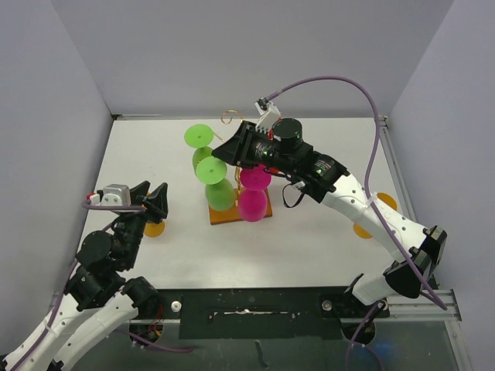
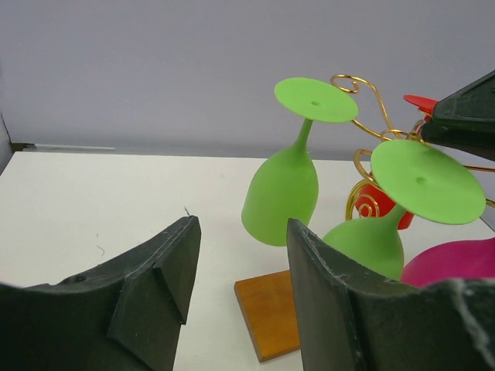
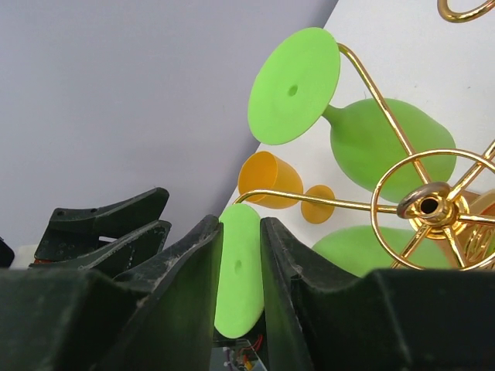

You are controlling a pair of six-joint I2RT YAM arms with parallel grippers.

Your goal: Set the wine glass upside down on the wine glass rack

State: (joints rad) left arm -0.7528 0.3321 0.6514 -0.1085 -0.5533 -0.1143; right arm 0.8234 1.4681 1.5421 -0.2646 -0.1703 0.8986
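Observation:
The robot's right arm is across the rack from the orange glass (image 1: 155, 229), so next the left gripper picks the glass up by its rim (image 3: 249, 171) and passes it over.
The wine glass rack (image 1: 220, 216) stands mid-table on its brown wooden base (image 2: 271, 309), with its gold ring and arms in the right wrist view (image 3: 425, 205). A green wine glass (image 1: 210, 168) hangs upside down on it, foot up (image 2: 425, 182). My right gripper (image 1: 216, 154) is partly open, and its fingers straddle that foot (image 3: 236, 270) without pinching it (image 3: 240, 220). A second green glass (image 1: 199, 137) hangs behind (image 2: 286, 189). My left gripper (image 1: 151, 193) is open and empty, left of the rack (image 2: 242, 224).
A magenta glass hangs on the rack's right side, and a red one (image 2: 375, 197) hangs behind. An orange glass (image 1: 155, 228) stands upright on the table beside my left gripper (image 3: 267, 178). More orange pieces (image 1: 362, 229) lie under my right arm. Walls enclose three sides.

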